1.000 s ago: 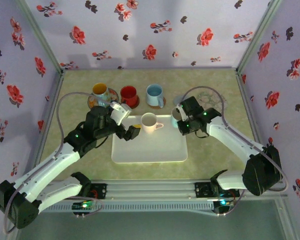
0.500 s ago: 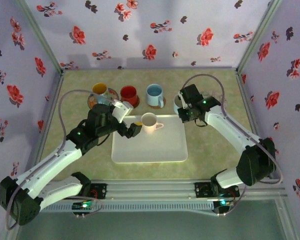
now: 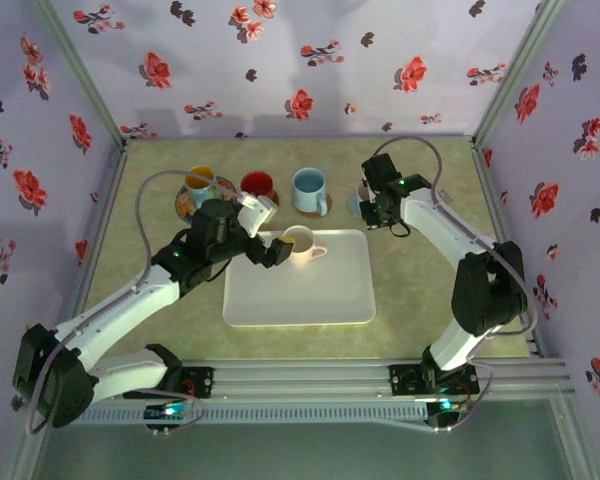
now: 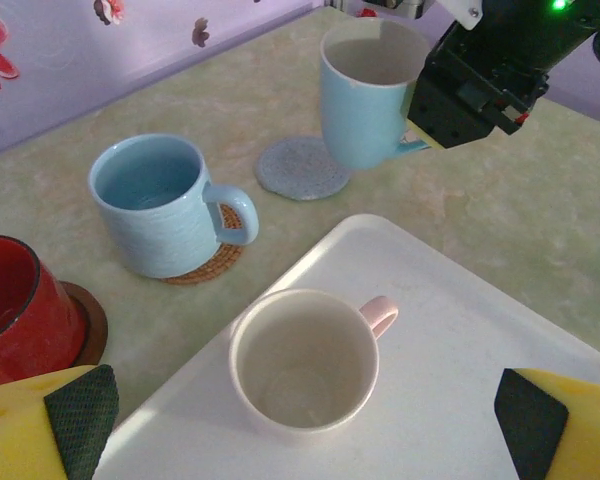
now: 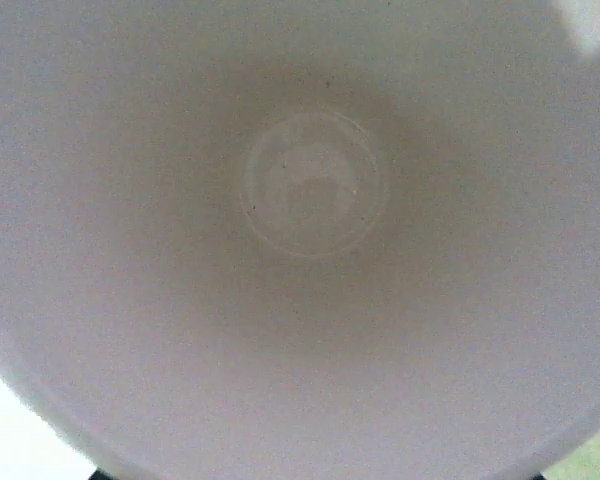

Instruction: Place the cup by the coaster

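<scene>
The pale blue cup [image 4: 362, 105] hangs upright next to the empty grey coaster [image 4: 300, 168], so the robot's right gripper should keep moving that cup across and down until it rests there.
A pale blue cup [image 4: 365, 95] hangs upright in my right gripper [image 4: 420, 105], which is shut on its rim on the handle side. It hovers just right of a grey round coaster [image 4: 302, 168] on the table. In the top view the same cup [image 3: 356, 206] sits under the right gripper [image 3: 368, 208] behind the tray's back right corner. The right wrist view looks straight down into the cup's pale inside [image 5: 310, 190]. My left gripper [image 4: 302, 425] is open, its yellow fingers [image 4: 50, 430] either side of a white cup with a pink handle [image 4: 305, 360] on the tray.
A white tray [image 3: 310, 295] lies in the middle of the table. Behind it stand a blue mug [image 3: 309, 189] on a woven coaster, a red mug [image 3: 257, 187] and a yellow-lined mug [image 3: 200, 182], each on its own coaster. Floral walls close in the back and sides.
My right gripper has carried the pale blue cup from the tray's back right corner farther back, toward the grey coaster. My left gripper has advanced to the white cup.
</scene>
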Robot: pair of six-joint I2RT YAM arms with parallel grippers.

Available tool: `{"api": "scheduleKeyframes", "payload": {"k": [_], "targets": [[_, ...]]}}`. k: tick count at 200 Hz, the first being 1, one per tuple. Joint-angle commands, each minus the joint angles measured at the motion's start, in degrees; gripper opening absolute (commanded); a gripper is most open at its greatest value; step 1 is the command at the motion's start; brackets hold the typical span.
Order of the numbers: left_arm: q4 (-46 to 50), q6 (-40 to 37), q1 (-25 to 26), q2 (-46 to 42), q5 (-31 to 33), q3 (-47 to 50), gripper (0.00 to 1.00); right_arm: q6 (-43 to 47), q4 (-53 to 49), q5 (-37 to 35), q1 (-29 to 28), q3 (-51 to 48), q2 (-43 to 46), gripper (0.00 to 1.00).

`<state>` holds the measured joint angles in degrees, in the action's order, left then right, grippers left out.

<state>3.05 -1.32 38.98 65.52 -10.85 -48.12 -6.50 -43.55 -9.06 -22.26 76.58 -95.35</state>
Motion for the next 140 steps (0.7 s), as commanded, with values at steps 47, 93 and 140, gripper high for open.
{"api": "scheduleKeyframes", "payload": {"k": [47, 93, 140], "targets": [[-4.6, -0.1, -1.1, 2.0, 0.4, -1.5, 1.0, 0.3, 6.4, 0.0, 2.9, 7.1, -6.1, 0.0], [-8.2, 1.3, -1.6, 4.3, -0.7, -1.5, 1.0, 1.8, 5.0, -0.3, 3.7, 11.5, -11.7, 0.0], [-9.2, 1.7, -1.7, 6.6, -1.6, -2.1, 1.0, 1.9, 4.7, 0.1, 3.9, 13.1, -14.5, 0.0]]}}
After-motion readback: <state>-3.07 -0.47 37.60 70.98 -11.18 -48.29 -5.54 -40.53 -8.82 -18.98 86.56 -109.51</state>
